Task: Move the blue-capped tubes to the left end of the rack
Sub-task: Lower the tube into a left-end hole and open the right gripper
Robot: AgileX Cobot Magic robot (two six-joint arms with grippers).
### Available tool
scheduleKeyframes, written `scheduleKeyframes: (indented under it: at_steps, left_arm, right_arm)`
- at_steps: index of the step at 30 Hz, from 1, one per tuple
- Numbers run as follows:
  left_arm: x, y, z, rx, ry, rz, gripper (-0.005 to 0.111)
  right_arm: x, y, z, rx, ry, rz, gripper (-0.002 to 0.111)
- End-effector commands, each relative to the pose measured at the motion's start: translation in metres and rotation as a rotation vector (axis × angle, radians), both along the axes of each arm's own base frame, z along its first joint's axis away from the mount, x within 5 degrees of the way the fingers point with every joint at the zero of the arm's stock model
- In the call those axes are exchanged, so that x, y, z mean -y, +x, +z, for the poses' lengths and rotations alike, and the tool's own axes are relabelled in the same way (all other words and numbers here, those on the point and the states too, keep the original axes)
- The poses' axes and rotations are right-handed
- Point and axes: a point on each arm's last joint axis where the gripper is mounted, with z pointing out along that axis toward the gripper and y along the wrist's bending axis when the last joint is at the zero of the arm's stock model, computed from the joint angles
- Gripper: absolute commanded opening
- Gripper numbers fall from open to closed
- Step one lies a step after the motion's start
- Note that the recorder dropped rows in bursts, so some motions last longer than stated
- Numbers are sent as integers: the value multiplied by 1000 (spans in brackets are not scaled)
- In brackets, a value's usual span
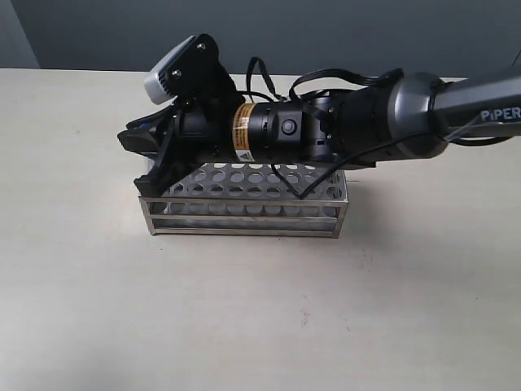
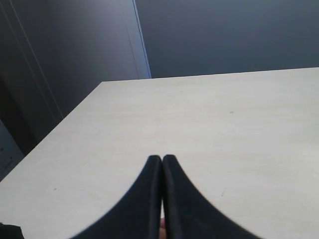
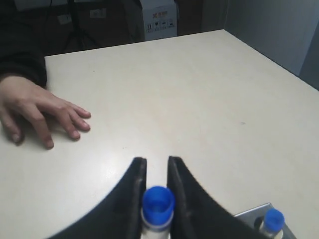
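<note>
My right gripper should keep lowering the blue-capped tube (image 3: 158, 203) until it sits in its hole, because the tube hangs cap-up over the end of the rack (image 1: 159, 209).
The steel rack (image 1: 244, 213) stands mid-table in the exterior view. The right arm reaches across it, and my right gripper (image 1: 134, 140) hangs over the rack's left end. In the right wrist view, the right gripper (image 3: 156, 162) is shut on a blue-capped tube (image 3: 158, 201), held just under its cap. A second blue-capped tube (image 3: 273, 220) stands in a corner of the rack (image 3: 251, 213). The arm hides the tubes in the exterior view. My left gripper (image 2: 162, 158) is shut on nothing, above bare table away from the rack.
A person's hand (image 3: 35, 107) rests flat on the table beyond the right gripper. The beige table (image 1: 260, 326) runs to a grey wall. Cardboard boxes (image 3: 159, 17) stand past the table's far edge in the right wrist view.
</note>
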Motion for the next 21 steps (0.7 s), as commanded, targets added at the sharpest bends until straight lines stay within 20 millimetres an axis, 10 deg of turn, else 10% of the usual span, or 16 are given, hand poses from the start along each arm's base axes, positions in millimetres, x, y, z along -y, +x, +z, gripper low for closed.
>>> scheduleKeyframes:
  at_steps: [1, 21]
  left_arm:
    - [0, 0, 1, 9, 5, -3, 1]
    - [0, 0, 1, 9, 5, -3, 1]
  right_arm:
    - [-5, 4, -2, 3, 1, 0, -1]
    - [-12, 18, -18, 36, -89, -48, -1]
